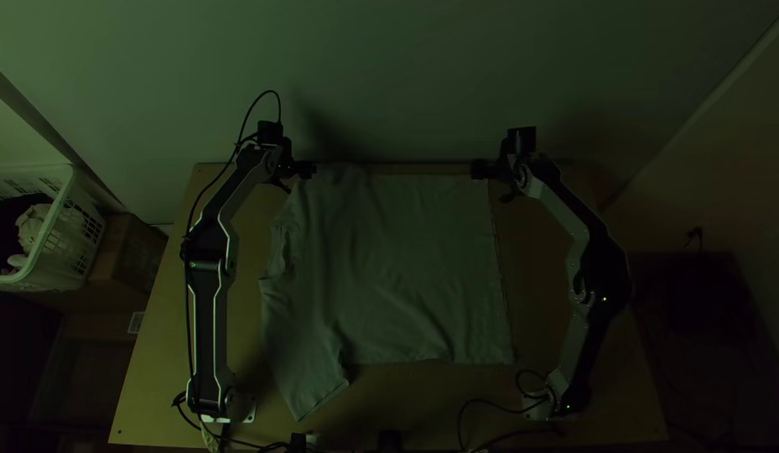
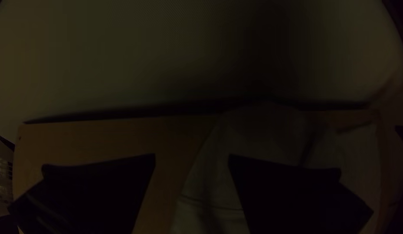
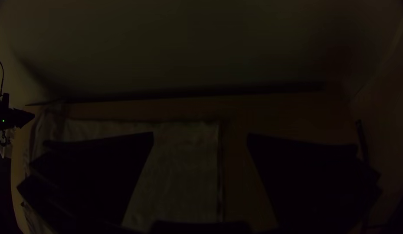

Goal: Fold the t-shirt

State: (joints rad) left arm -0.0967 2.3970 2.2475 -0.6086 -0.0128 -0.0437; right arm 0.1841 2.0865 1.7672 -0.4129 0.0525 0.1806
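I expect the t-shirt's far edge (image 1: 406, 175) to fold over when I lift and carry it, while the near sleeve stays in place, because the cloth lies spread flat (image 1: 406, 273).
The t-shirt (image 1: 397, 268) lies mostly spread on the table, one sleeve angled toward the near edge at the left, with creases along its left side. Over its far left corner is my left gripper (image 1: 298, 174). In the left wrist view my left gripper (image 2: 191, 158) is open, with the edge of the shirt (image 2: 214, 173) below the gap. My right gripper (image 1: 492, 178) is above the shirt's far right corner. The right wrist view has my right gripper (image 3: 200, 136) open over that corner of the shirt (image 3: 184, 169), nothing between its fingers.
Bare table (image 1: 540, 252) runs along the shirt's right side. A white basket (image 1: 58, 226) with cloth in it stands off the table at the left, beside a cardboard box (image 1: 129, 252). A wall (image 1: 389, 84) rises behind the far edge. Cables (image 1: 490, 411) lie near the right arm's base.
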